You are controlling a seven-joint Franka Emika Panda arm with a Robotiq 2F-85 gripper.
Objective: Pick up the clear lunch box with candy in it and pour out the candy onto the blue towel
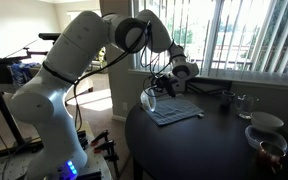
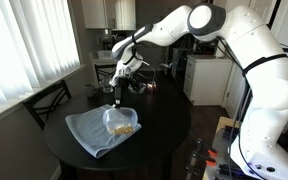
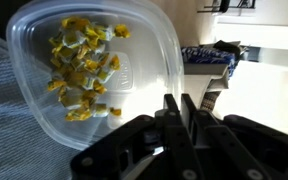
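Observation:
The candy (image 2: 125,130) is bunched up against the inside of the clear lunch box because the box (image 2: 121,117) tilts too little. Next, my gripper tips the box more steeply to pour the candy out.
My gripper (image 3: 182,105) is shut on the rim of the clear lunch box (image 3: 94,70). It holds the box tilted on its side over the blue towel (image 3: 4,130). The yellowish candy (image 3: 84,65) lies bunched against the box's inner wall. In both exterior views the box (image 2: 119,121) (image 1: 150,101) hangs from the gripper (image 2: 117,98) (image 1: 154,88), just above the towel (image 2: 94,138) (image 1: 176,113). The towel lies on the round dark table (image 2: 159,120). A few candy pieces (image 2: 125,128) show low in the box by the towel.
A drinking glass (image 1: 243,104) and two round bowls (image 1: 266,122) (image 1: 261,120) stand on the table away from the towel. A chair (image 2: 49,100) stands by the window blinds. Dark items (image 2: 144,84) sit at the table's far edge.

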